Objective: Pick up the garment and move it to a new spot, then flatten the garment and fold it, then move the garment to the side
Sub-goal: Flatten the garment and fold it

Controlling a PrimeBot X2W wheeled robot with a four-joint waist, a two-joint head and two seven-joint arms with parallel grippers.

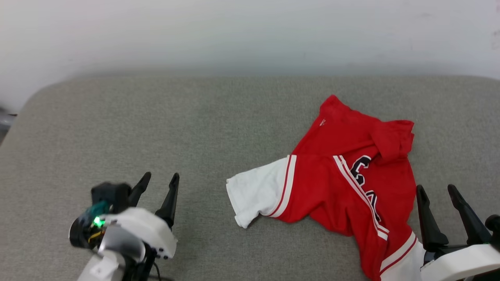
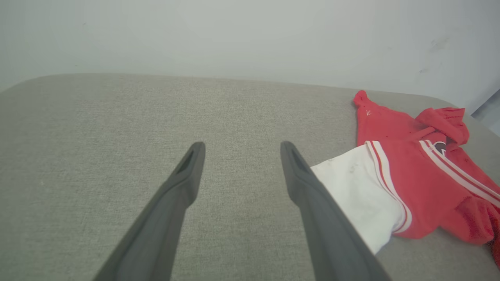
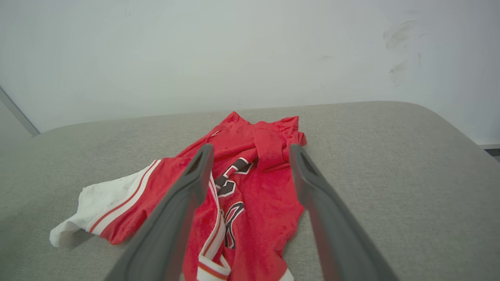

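My two grippers will pull the white sleeves apart, and as the garment's far end (image 1: 363, 121) lies bunched well away from them, I expect that heap (image 1: 394, 138) to stay folded.
The garment (image 1: 343, 179), a red jersey with white sleeves and striped trim, lies crumpled on the right half of the grey cushion (image 1: 156, 128). One white sleeve (image 1: 258, 193) sticks out to the left; part of the black lettering shows among the folds. My left gripper (image 1: 160, 180) is open at the lower left, well left of the sleeve, nothing between its fingers. My right gripper (image 1: 437, 189) is open at the lower right, beside the jersey's right edge. In the left wrist view the garment (image 2: 414, 183) lies right of the open gripper (image 2: 240, 146). In the right wrist view the garment (image 3: 250, 191) lies under and ahead of the open gripper (image 3: 252, 148).
A pale wall (image 1: 250, 35) rises behind the cushion's far edge. The cushion's rounded corner (image 1: 35, 97) shows at the far left. Bare grey fabric stretches across the left and middle of the surface.
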